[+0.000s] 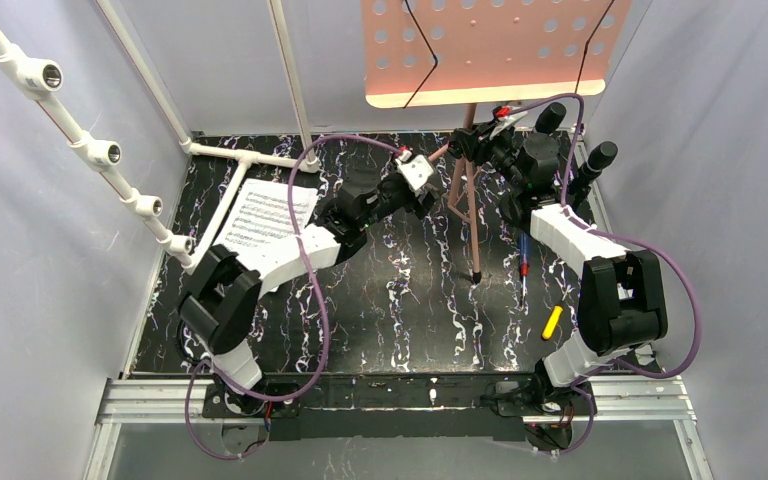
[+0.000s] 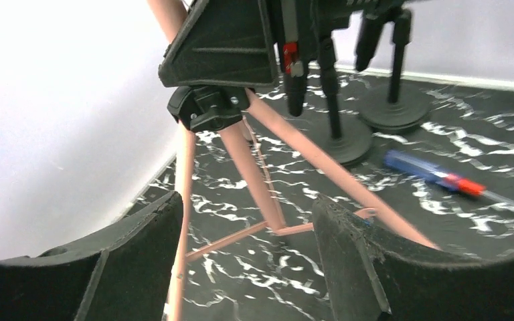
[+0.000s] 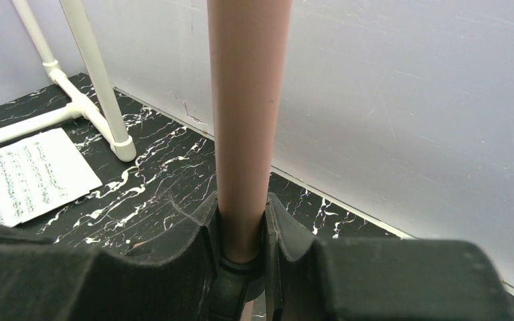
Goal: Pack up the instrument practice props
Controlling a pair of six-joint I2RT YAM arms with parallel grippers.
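The black knob on the tripod hub (image 2: 215, 119) lies crosswise to the fingers of the robot's left gripper, so the robot should roll its left gripper before it grips and turns the knob.
The salmon-pink perforated music desk (image 1: 490, 50) stands at the back on a pink pole (image 3: 247, 100) with thin tripod legs (image 1: 465, 215). My right gripper (image 1: 475, 140) is shut on the pole just above the black tripod hub, as the right wrist view (image 3: 241, 231) shows. My left gripper (image 1: 415, 170) is open beside the legs. In the left wrist view (image 2: 247, 261) a pink leg (image 2: 182, 221) and the cross braces lie between its fingers, untouched. A white sheet-music page (image 1: 260, 215) lies at the left. Two black microphones (image 1: 550, 118) (image 1: 600, 158) stand on round bases (image 2: 348, 144) at the back right.
A white pipe frame (image 1: 90, 150) runs along the left and back, with a foot on the black marbled table (image 1: 400, 300). A blue and red screwdriver (image 1: 524, 262) and a yellow marker (image 1: 552, 322) lie at the right. Grey walls close in three sides.
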